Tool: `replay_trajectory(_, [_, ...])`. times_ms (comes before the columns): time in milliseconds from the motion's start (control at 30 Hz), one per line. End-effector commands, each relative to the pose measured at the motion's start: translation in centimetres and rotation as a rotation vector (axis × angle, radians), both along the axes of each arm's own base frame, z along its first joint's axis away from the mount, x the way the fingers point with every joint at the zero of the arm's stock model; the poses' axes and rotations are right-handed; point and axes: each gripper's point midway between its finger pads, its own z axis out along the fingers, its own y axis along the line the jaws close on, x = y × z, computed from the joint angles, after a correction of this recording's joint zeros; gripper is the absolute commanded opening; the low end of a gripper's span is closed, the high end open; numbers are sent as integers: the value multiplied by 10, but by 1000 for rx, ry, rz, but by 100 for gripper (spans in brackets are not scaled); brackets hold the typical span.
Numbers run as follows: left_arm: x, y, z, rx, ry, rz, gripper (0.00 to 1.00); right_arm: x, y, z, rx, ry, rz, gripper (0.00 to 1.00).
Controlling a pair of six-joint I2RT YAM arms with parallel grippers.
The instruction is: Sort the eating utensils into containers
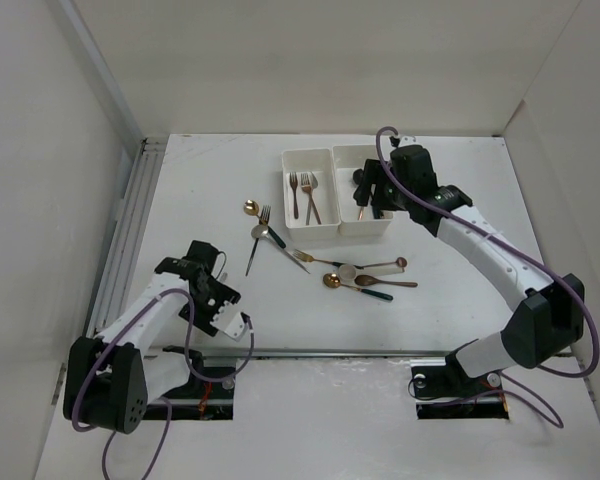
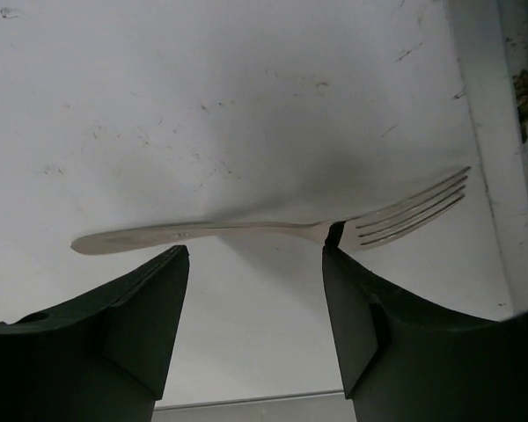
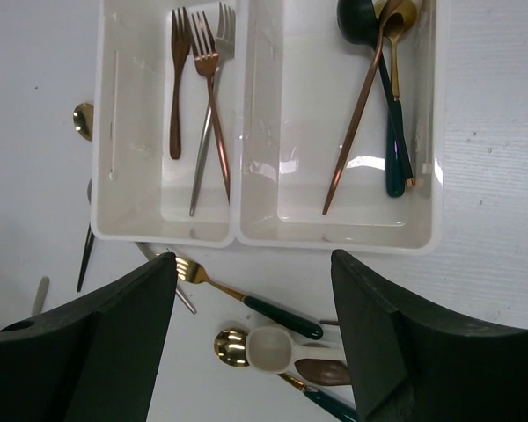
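Note:
The silver fork (image 2: 257, 228) is lying lengthwise across the open fingers of my left gripper, so I should rotate that gripper and pinch the silver fork's handle (image 2: 178, 234) from both sides.
Two joined white bins (image 1: 336, 192) stand at the back centre. In the right wrist view the left bin (image 3: 132, 132) holds three forks (image 3: 207, 61) and the right bin (image 3: 422, 132) holds a few spoons (image 3: 370, 88). My right gripper (image 3: 253, 259) is open and empty, hovering over the right bin's near edge (image 1: 365, 200). Loose utensils (image 1: 365, 278) lie in front of the bins. My left gripper (image 2: 255, 255) is open at the near left (image 1: 232, 318). A silver fork (image 2: 246, 230) lies flat across its fingertips, and the right fingertip (image 2: 334, 236) reaches the fork's neck.
On the table below the bins lie a gold fork with a green handle (image 3: 246, 299), a gold spoon (image 3: 231, 347), a white spoon (image 3: 273, 349) and a brown spoon (image 3: 321, 371). A gold spoon (image 1: 250, 208) and a black-handled fork (image 1: 258, 240) lie further left. A metal rail (image 1: 380, 352) crosses the near edge.

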Motion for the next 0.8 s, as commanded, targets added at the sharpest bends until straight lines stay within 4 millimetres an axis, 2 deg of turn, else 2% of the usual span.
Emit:
replay_trajectory(0, [-2, -35, -12, -10, -46, -978, 58, 0, 1, 21, 20, -68, 5, 76])
replay_trajectory(100, [-6, -34, -23, -15, -27, -978, 54, 0, 1, 21, 20, -68, 5, 76])
replay_trajectory(167, [-9, -35, -31, -14, -30, -987, 45, 0, 1, 21, 20, -68, 5, 76])
replay_trajectory(300, [1, -48, -42, -61, -100, -976, 36, 0, 1, 21, 20, -68, 5, 76])
replay_trajectory(333, [2, -52, -42, -85, -111, -975, 35, 1, 1, 26, 24, -76, 5, 76])
replay_trajectory(400, [9, -54, -41, -88, -137, -937, 34, 2, 2, 21, 19, -66, 5, 76])
replay_trajectory(467, [20, -63, -33, -117, -184, -915, 34, 2, 2, 24, 19, -66, 5, 76])
replay_trajectory(500, [33, -66, -23, -123, -233, -895, 34, 2, 2, 24, 19, -66, 5, 76])
replay_trajectory(600, [45, -70, -3, -139, -269, -877, 43, 3, 2, 20, 15, -58, 5, 76])
replay_trajectory(633, [56, -73, 13, -142, -300, -885, 46, 3, 2, 20, 15, -58, 5, 76])
replay_trajectory(667, [52, -79, 24, -172, -289, -925, 57, 3, 2, 20, 15, -58, 5, 76])
replay_trajectory(700, [43, -81, 23, -197, -267, -951, 61, 3, 2, 20, 15, -58, 5, 76])
replay_trajectory(767, [39, -90, 30, -244, -263, -961, 65, 4, 3, 16, 11, -50, 5, 76])
